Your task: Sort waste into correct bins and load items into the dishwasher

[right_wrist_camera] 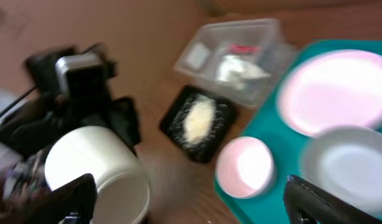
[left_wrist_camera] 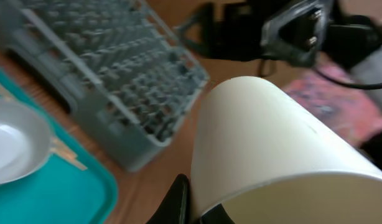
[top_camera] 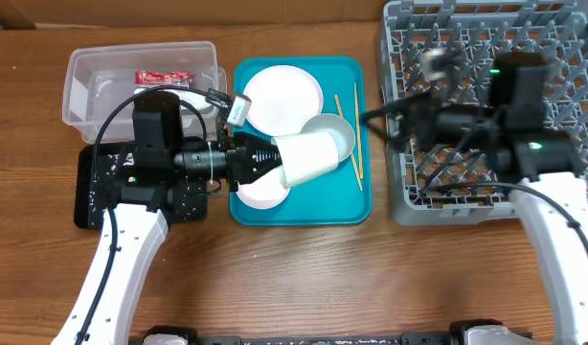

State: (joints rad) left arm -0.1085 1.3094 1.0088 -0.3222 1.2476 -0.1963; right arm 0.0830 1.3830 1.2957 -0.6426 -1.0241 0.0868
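Observation:
Next, my right gripper grabs the cup's base [top_camera: 329,151] to load the cup, since my left gripper has the small white cup [top_camera: 287,165] by its rim across from the rack.
My left gripper [top_camera: 271,159] [left_wrist_camera: 197,210] is shut on the rim of the small white cup [top_camera: 311,157] [left_wrist_camera: 272,137] [right_wrist_camera: 94,168] and holds it on its side above the teal tray [top_camera: 304,213]. The large plate [top_camera: 282,96], two bowls [top_camera: 334,132] and chopsticks [top_camera: 355,134] lie on that tray. My right gripper [top_camera: 401,123] [right_wrist_camera: 194,205] is open and empty over the left side of the grey dish rack [top_camera: 562,38]. The clear tub [top_camera: 83,72] holds the red wrapper [top_camera: 162,77] and tissue [right_wrist_camera: 241,68]. Rice [right_wrist_camera: 197,121] lies in the black tray [top_camera: 93,192].
The rack stands at the right, its left wall close to the teal tray's right edge. The clear tub and black tray stand at the far left, partly under my left arm. Bare wooden table lies along the front.

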